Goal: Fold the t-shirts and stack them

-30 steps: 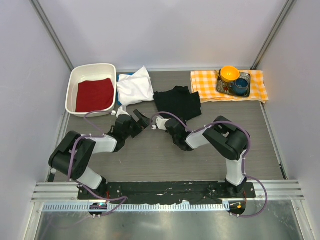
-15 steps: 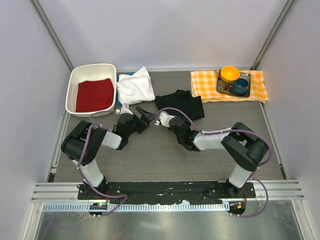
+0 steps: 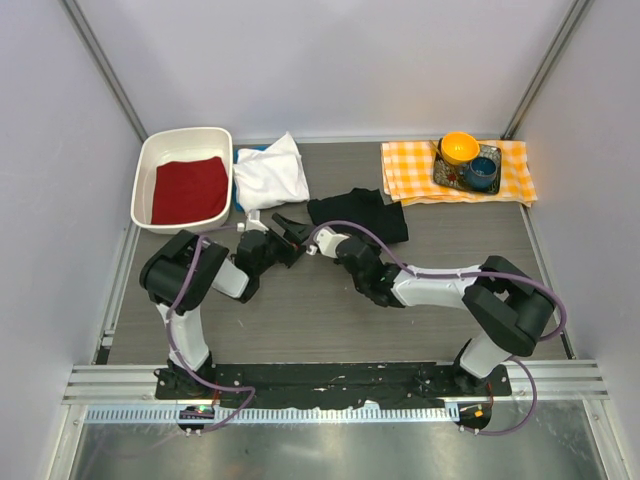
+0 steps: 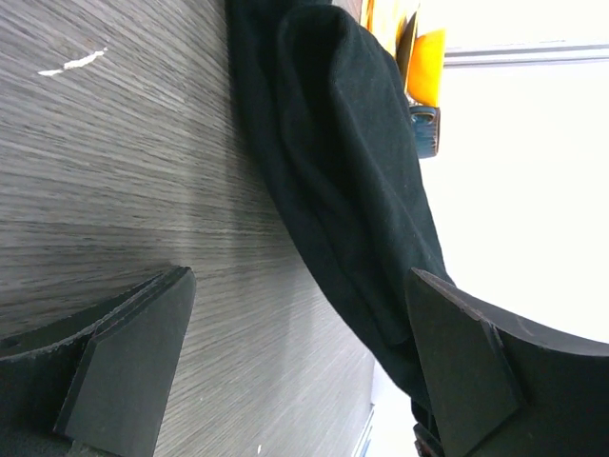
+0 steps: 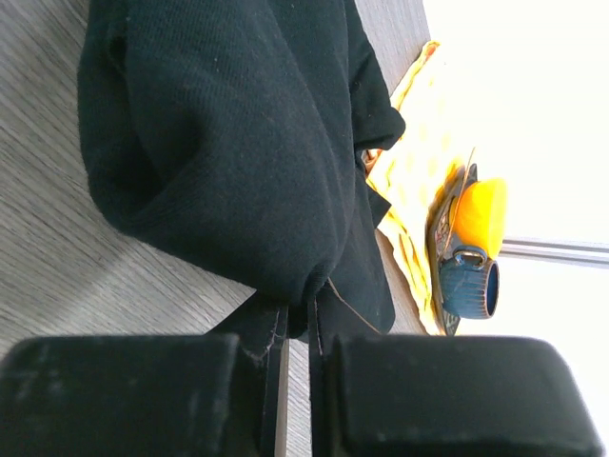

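Observation:
My right gripper is holding the black t-shirt's near edge [image 5: 306, 281] beside my open left gripper. So my left gripper should keep going in until the cloth [image 4: 366, 257] fills its fingers.
A crumpled black t-shirt [image 3: 360, 213] lies mid-table. My right gripper [image 3: 318, 240] is shut on its near left edge, and the right wrist view shows the cloth [image 5: 228, 143] pinched between the closed fingers of that gripper [image 5: 297, 319]. Just left of it, my left gripper [image 3: 290, 232] stands open and holds nothing. In the left wrist view the black t-shirt [image 4: 352, 171] runs past the right finger of the left gripper [image 4: 300, 324], with bare table between the fingers. A white t-shirt [image 3: 270, 172] lies bunched at the back left, a sliver of blue t-shirt [image 3: 251, 152] behind it.
A white bin [image 3: 145, 175] holding a red cloth [image 3: 188, 188] stands at the back left. An orange-and-white checked cloth [image 3: 410, 170] at the back right carries a tray with an orange bowl [image 3: 459, 147] and a blue cup [image 3: 481, 171]. Side walls close in the table.
The right arm has stretched out with its elbow swinging right, and the black t-shirt has bunched up more. The left arm has folded in while its gripper edged toward the shirt.

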`<action>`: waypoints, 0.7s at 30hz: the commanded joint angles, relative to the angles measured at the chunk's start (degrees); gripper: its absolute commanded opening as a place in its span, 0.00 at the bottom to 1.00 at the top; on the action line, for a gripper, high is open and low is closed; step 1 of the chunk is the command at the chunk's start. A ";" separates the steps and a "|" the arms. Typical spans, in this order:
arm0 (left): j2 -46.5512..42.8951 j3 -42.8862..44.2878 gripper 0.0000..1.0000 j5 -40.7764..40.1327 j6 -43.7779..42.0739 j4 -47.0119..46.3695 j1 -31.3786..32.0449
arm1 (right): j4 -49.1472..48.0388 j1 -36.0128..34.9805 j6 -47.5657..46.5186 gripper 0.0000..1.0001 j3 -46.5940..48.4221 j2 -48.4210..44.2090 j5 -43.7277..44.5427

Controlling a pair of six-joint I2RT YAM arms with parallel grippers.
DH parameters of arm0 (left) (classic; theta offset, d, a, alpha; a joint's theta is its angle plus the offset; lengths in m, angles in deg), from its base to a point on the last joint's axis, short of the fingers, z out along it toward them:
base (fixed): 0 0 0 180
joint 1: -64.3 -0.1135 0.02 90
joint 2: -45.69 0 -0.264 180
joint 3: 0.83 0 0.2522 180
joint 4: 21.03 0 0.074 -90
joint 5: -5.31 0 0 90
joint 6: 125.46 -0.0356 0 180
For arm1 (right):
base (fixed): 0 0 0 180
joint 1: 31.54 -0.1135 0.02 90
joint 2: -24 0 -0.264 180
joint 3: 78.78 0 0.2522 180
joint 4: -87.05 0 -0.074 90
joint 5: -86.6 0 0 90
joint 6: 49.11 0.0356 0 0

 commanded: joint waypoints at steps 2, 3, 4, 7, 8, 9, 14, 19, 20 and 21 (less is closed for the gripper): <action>5.69 -1.59 1.00 1.37 4.29 -0.46 1.42 | -0.92 -1.09 0.59 0.01 0.98 -3.15 1.47; 7.27 -1.68 1.00 1.81 5.44 -2.32 1.51 | -0.92 -1.27 0.50 0.01 1.07 -3.07 1.65; 8.41 -1.50 1.00 2.77 7.80 -6.16 1.51 | -0.91 -1.27 0.32 0.01 1.07 -2.98 1.56; 12.37 -1.50 1.00 4.36 12.20 -12.67 1.51 | -0.91 -1.45 0.15 0.01 0.98 -2.63 1.65; 13.16 -1.07 1.00 4.89 13.17 -13.92 1.51 | -0.91 -1.53 0.15 0.01 0.98 -2.71 1.47; 14.04 -0.97 1.00 5.24 13.96 -14.98 1.51 | -1.00 -1.62 0.15 0.01 0.81 -2.54 1.65; 16.60 0.17 1.00 6.38 15.90 -17.01 1.51 | -1.53 -2.15 0.23 0.01 0.19 -2.10 1.82; 18.44 1.75 1.00 6.65 16.52 -17.45 1.51 | -1.71 -3.38 -0.03 0.01 -0.42 -2.27 2.79; 19.05 2.36 1.00 6.65 16.52 -17.36 1.51 | -1.71 -3.82 -0.12 0.01 -0.42 -2.27 3.22; 19.32 2.80 1.00 6.82 16.52 -17.28 1.51 | -1.62 -3.99 -0.12 0.01 -0.69 -2.45 3.32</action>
